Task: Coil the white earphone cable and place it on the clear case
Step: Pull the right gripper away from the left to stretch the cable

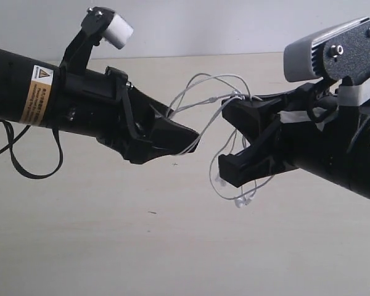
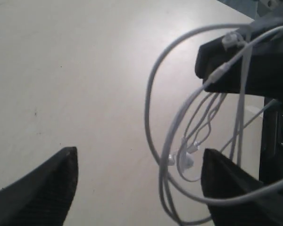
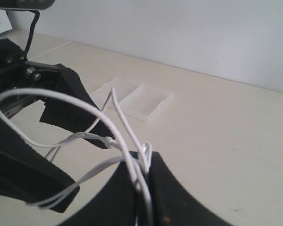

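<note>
The cable loops point(image 1: 205, 131) still circle my left gripper's open fingers while my right gripper holds the cable bunch, so next I back my left gripper clear of them.
The white earphone cable point(image 1: 235, 95) hangs in loose loops above the table between my two grippers. My right gripper point(image 3: 144, 162) is shut on a bunch of its strands, and in the exterior view this gripper point(image 1: 229, 110) comes in from the right. Two earbuds point(image 1: 240, 200) dangle below it. My left gripper point(image 2: 140, 157) stands wide open, with cable loops point(image 2: 148, 103) passing between its fingers close to one of them, gripped by neither. In the exterior view the left gripper point(image 1: 188, 137) points right. The clear case point(image 3: 144, 101) lies open and flat on the table beyond both grippers, and it is hidden in the exterior view.
The tan table point(image 1: 142, 246) runs back to a pale wall point(image 3: 203, 33). A thick black robot cable point(image 1: 31, 166) hangs in a loop under the left arm. The right arm's camera housing point(image 1: 327, 52) sits at the upper right.
</note>
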Motion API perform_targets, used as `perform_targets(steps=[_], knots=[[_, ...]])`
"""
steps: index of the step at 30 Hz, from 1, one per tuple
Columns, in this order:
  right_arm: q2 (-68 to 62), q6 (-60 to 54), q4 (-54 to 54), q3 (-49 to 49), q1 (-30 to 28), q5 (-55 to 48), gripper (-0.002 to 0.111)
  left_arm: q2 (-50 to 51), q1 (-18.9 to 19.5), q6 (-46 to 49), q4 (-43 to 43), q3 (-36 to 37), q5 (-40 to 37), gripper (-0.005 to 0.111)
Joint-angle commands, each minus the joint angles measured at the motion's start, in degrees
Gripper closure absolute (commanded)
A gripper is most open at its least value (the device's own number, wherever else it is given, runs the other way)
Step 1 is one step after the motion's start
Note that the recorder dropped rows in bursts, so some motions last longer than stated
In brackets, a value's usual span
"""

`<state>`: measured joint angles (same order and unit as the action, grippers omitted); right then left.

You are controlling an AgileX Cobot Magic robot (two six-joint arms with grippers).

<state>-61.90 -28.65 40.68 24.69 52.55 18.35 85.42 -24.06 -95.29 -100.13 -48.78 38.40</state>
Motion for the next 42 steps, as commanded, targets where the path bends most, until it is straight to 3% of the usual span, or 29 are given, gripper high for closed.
perform_targets(steps=[1, 6, 11, 20, 25, 29, 34, 42], knots=[[0.5, -8.1, 7.1, 0.4, 0.1, 0.2, 0.108, 0.0, 0.1, 0.5, 0.2, 0.4, -0.4, 0.037], [0.5, -17.3, 15.9, 0.4, 0.1, -1.1, 0.108, -1.4, 0.1, 2.1, 4.6, 0.4, -0.7, 0.037], [0.5, -19.2, 16.4, 0.4, 0.1, -4.1, 0.108, -3.9, 0.1, 2.6, 7.9, 0.4, -0.4, 0.037], [0.5, -20.8, 18.1, 0.4, 0.1, -4.9, 0.108, -7.7, 0.1, 2.1, 5.6, 0.4, 7.3, 0.037], [0.5, -28.8, 25.8, 0.2, 0.1, -6.4, 0.108, -8.8, 0.1, 0.0, 0.2, 0.4, 10.9, 0.037], [0.5, -34.5, 31.1, 0.2, 0.1, -9.0, 0.108, -10.0, 0.1, 0.8, 0.6, 0.4, 10.1, 0.037], [0.5, -35.3, 31.2, 0.2, 0.1, -14.9, 0.108, -12.3, 0.1, 4.8, 6.3, -0.2, 6.6, 0.037], [0.5, -37.0, 29.8, 0.2, 0.1, -18.3, 0.108, -14.3, 0.1, 5.4, 7.1, -3.2, 6.0, 0.037]])
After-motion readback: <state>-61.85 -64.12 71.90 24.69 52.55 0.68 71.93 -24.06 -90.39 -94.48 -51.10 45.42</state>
